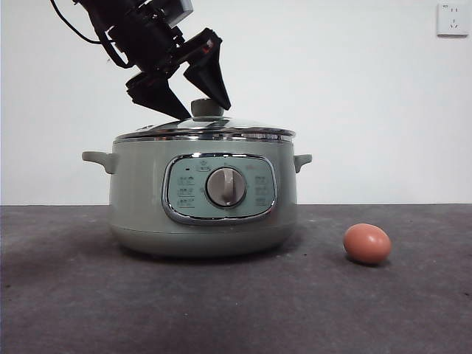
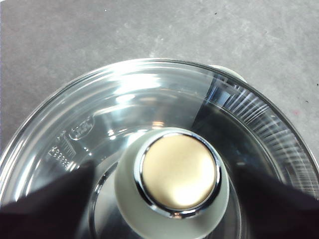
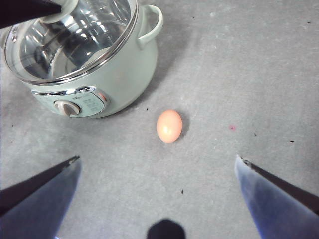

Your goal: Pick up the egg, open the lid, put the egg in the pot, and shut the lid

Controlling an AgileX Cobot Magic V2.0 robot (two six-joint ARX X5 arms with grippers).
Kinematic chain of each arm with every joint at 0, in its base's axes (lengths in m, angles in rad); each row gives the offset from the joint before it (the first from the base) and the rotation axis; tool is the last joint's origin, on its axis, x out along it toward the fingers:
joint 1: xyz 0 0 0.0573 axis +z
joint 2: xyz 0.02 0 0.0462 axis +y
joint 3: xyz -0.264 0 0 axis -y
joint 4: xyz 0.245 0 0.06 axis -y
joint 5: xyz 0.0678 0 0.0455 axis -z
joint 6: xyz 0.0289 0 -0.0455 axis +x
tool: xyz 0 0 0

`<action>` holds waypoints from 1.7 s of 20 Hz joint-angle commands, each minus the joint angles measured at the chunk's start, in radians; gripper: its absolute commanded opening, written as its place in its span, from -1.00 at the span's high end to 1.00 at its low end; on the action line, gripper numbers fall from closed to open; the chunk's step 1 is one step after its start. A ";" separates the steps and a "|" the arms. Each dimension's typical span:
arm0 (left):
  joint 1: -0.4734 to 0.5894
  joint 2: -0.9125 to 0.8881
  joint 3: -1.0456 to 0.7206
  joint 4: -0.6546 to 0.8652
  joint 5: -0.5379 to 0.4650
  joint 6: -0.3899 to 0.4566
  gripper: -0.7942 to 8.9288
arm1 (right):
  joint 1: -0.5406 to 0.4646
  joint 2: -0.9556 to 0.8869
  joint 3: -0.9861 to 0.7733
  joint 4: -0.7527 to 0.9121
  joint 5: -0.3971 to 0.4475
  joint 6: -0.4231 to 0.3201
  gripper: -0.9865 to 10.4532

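Note:
I expect the glass lid (image 1: 249, 125) to come off the pot in one piece when I lift the lid's knob, because the lid's round rim (image 1: 204, 136) just rests on top, clear of the pot's side handles.
The sage-green pot (image 1: 140, 199) stands on the table with the glass lid (image 1: 214, 130) shut on it. My left gripper (image 1: 205, 110) hangs open just above the lid, one jaw on each side of the green knob (image 2: 178, 172) and neither pressing on it. The reddish-brown egg (image 1: 366, 243) lies on the table to the right of the pot, apart from it. My right gripper (image 3: 157, 158) is open high above the table, with the egg (image 3: 169, 126) beyond its jaws and the pot (image 3: 124, 74) off to one side.
The dark grey table (image 1: 74, 295) runs back to a white wall with a socket (image 1: 451, 18) at the top right. The pot's side handles (image 1: 99, 158) stick out on both sides.

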 commanded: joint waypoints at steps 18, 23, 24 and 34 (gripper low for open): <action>-0.005 -0.008 0.094 -0.037 0.008 0.004 0.85 | 0.001 0.047 0.003 0.012 -0.003 -0.003 -0.22; -0.003 -0.015 0.230 -0.142 0.003 0.004 0.85 | 0.001 0.089 0.003 0.044 -0.003 -0.003 -0.22; 0.002 -0.025 0.257 -0.170 0.002 0.005 0.85 | 0.001 0.105 0.003 0.060 -0.003 -0.002 -0.22; 0.206 -0.409 0.273 -0.366 0.000 0.053 0.85 | 0.109 0.432 0.003 0.220 0.023 0.002 -0.21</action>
